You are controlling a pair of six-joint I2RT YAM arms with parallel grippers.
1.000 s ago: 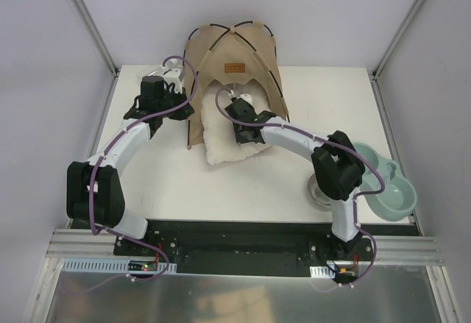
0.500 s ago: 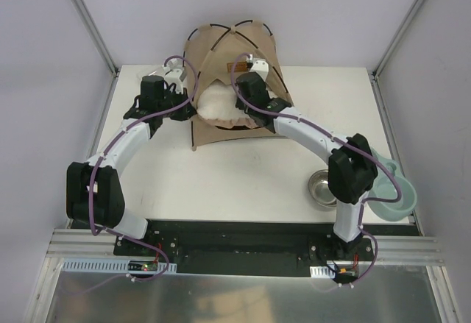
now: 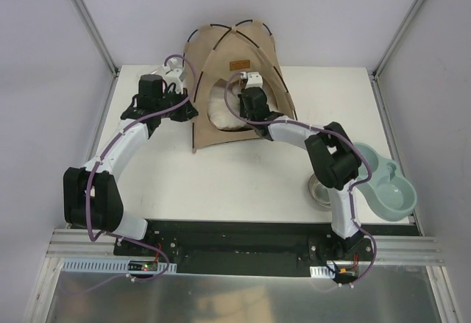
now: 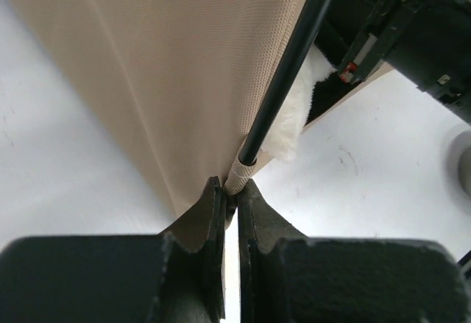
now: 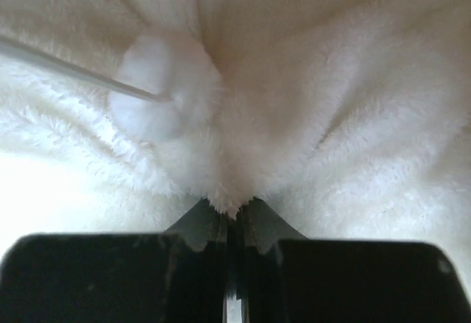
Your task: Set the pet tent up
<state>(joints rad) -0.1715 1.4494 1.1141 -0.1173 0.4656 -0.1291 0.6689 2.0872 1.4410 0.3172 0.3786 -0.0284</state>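
Note:
The tent's front edge (image 3: 229, 141) is at a slant, so my right gripper should leave the pillow and grab the black pole (image 3: 285, 90) opposite my left gripper to make the tent square.
The tan pet tent (image 3: 243, 47) with black poles stands at the back of the table, its arched doorway facing me. My left gripper (image 4: 232, 194) is shut on the tent's front left corner, at the sleeve end of a black pole (image 4: 291, 65). My right gripper (image 5: 234, 213) is shut on a fold of the fluffy off-white pillow (image 5: 309, 132). In the top view the right gripper (image 3: 243, 106) reaches into the doorway, and the pillow (image 3: 218, 109) lies inside the tent. A white pompom (image 5: 151, 98) hangs on a thin string in front of the pillow.
A steel bowl (image 3: 319, 190) and a light green double bowl (image 3: 390, 190) sit at the table's right front. The right arm (image 3: 294, 128) stretches across the middle towards the tent. Frame posts stand at the back corners.
My right gripper has carried the pillow from the table in front of the tent into the doorway. The pillow now lies inside. The left gripper has held the tent corner throughout.

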